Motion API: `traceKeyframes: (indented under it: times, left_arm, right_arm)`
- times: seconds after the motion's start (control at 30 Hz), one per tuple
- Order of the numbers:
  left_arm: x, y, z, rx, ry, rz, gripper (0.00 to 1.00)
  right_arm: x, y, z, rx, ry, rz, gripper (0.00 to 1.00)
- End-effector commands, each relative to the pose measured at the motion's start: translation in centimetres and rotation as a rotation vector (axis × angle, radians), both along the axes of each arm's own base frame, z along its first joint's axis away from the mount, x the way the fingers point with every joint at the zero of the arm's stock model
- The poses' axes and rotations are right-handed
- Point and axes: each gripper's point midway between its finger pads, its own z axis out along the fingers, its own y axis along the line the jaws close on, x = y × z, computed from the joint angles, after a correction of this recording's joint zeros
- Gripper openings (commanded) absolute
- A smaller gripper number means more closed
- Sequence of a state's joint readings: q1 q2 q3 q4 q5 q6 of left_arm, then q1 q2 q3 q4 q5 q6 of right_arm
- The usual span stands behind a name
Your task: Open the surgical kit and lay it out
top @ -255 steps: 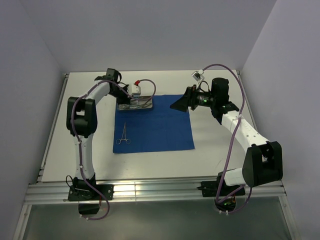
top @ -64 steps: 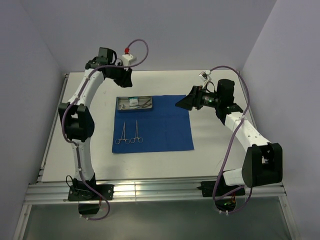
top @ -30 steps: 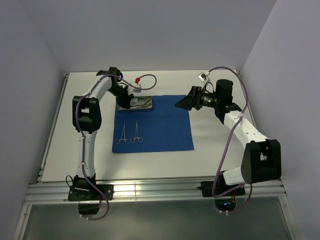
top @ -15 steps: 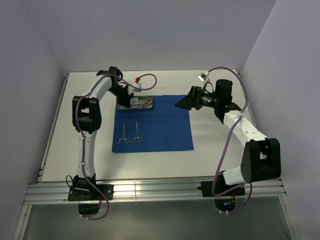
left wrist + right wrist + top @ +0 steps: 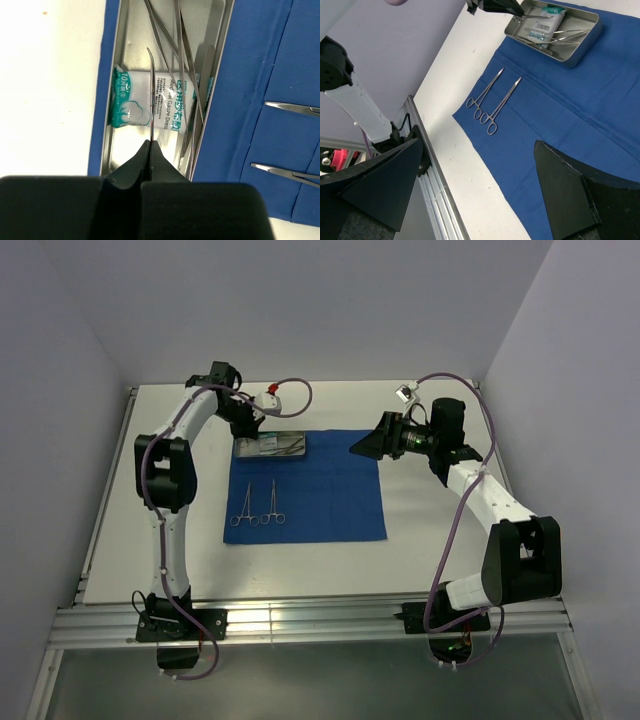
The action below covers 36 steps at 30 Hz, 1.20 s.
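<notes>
The slim steel instrument [image 5: 537, 17] has a body as narrow as the laid-out clamps. It should turn out to be another clamp with ring handles when I pull it free.
The royal-blue cloth [image 5: 320, 495] lies spread flat on the table. The steel tray [image 5: 298, 453] sits at its back left corner, holding several slim steel instruments [image 5: 186, 75] and a white-green packet [image 5: 131, 100]. Two ring-handled clamps [image 5: 245, 506] [image 5: 272, 504] lie side by side on the cloth's left part. My left gripper [image 5: 150, 144] is over the tray's left end, shut on a slim curved steel instrument [image 5: 150, 95] that sticks out past its fingertips above the packet. My right gripper [image 5: 372, 446] hangs open beside the cloth's back right corner, holding nothing.
White table [image 5: 440, 540] lies bare around the cloth. A metal rail [image 5: 432, 185] runs along the near edge. The enclosure walls stand close on the left, back and right.
The left jaws have shut on the slim instrument in the tray, and the gripper has drawn back and up a little. The right arm has stayed put.
</notes>
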<state>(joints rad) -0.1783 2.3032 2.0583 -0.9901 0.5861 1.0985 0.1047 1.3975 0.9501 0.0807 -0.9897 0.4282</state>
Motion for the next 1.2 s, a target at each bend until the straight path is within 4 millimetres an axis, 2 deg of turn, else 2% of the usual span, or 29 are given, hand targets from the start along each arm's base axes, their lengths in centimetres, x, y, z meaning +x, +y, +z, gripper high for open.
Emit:
traceKeyframes:
  times: [0.0,0.13,0.3,0.37,0.4,0.43,0.47,0.5,0.53,0.57,0.6,0.63,0.67,0.7,0.73,0.8,0.83,0.9,0.93,1.03,1.17]
  left_arm:
    - [0.0,-0.1,3.4,-0.008,-0.085,-0.03,0.0]
    - [-0.3,-0.2,3.4,-0.015,-0.08,-0.03,0.0]
    - [0.2,-1.0,5.2,-0.065,-0.108,-0.004,0.0]
    - [0.7,-1.4,7.3,-0.089,-0.155,0.024,0.0]
    - [0.6,-1.5,7.5,-0.102,-0.14,0.071,0.0]
    - [1.3,-2.1,10.4,-0.129,-0.236,0.082,0.0]
    - [1.4,-2.1,11.6,-0.141,-0.255,0.155,0.0]
    - [0.5,-2.1,10.4,-0.138,-0.242,0.175,0.0]
    - [0.8,-3.1,15.0,-0.188,-0.398,0.177,0.0]
    - [0.4,-3.1,15.8,-0.182,-0.435,0.222,0.0]
    - [-0.7,-3.2,14.6,-0.172,-0.425,0.235,0.0]
    - [-2.0,-4.4,17.5,-0.206,-0.491,0.237,0.0]
    - [-2.3,-4.9,18.6,-0.234,-0.507,0.286,0.0]
    - [-3.1,-5.4,18.8,-0.249,-0.492,0.3,0.0]
    - [-4.6,-6.7,20.5,-0.284,-0.498,0.295,0.0]
    - [-5.9,-7.7,21.5,-0.343,-0.461,0.366,0.0]
    - [-7.4,-9.0,23.0,-0.379,-0.471,0.359,0.0]
    - [-8.5,-9.8,24.0,-0.438,-0.468,0.414,0.0]
    - [-10.0,-11.0,25.3,-0.476,-0.479,0.398,0.0]
    - [-12.4,-13.2,26.2,-0.534,-0.437,0.391,0.0]
    - [-14.5,-15.3,26.9,-0.567,-0.376,0.379,0.0]
  right_arm:
    - [0.4,0.0,2.3,0.009,-0.071,0.019,1.0]
    - [0.5,0.0,2.4,0.011,-0.072,0.015,1.0]
    - [0.7,-0.1,2.6,0.01,-0.068,-0.008,1.0]
    - [0.9,-0.2,2.7,0.013,-0.052,-0.034,0.99]
    - [1.3,-0.6,3.2,0.011,-0.059,-0.075,0.99]
    - [1.3,-0.7,3.3,0.016,-0.053,-0.097,0.99]
    - [1.2,-0.8,4.7,0.042,-0.076,-0.125,0.99]
    - [1.5,-1.2,5.5,0.049,-0.101,-0.171,0.98]
    - [1.4,-1.3,5.7,0.062,-0.113,-0.189,0.98]
    - [1.1,-1.2,7.7,0.104,-0.163,-0.204,0.96]
    - [1.2,-1.2,8.2,0.118,-0.171,-0.216,0.95]
    - [1.1,-1.1,9.2,0.132,-0.189,-0.209,0.93]
    - [1.1,-0.6,9.8,0.155,-0.189,-0.19,0.91]
    - [1.0,-0.3,10.2,0.169,-0.188,-0.174,0.91]
    - [0.9,0.1,10.9,0.18,-0.198,-0.152,0.91]
    - [1.0,0.8,11.0,0.188,-0.195,-0.134,0.89]
    - [1.0,1.0,11.1,0.201,-0.185,-0.131,0.89]
    - [1.1,1.4,11.2,0.218,-0.18,-0.13,0.89]
    - [1.0,1.6,11.1,0.238,-0.155,-0.132,0.89]
    - [0.6,2.6,12.4,0.266,-0.199,-0.107,0.89]
    - [0.9,3.3,12.8,0.252,-0.217,-0.128,0.93]
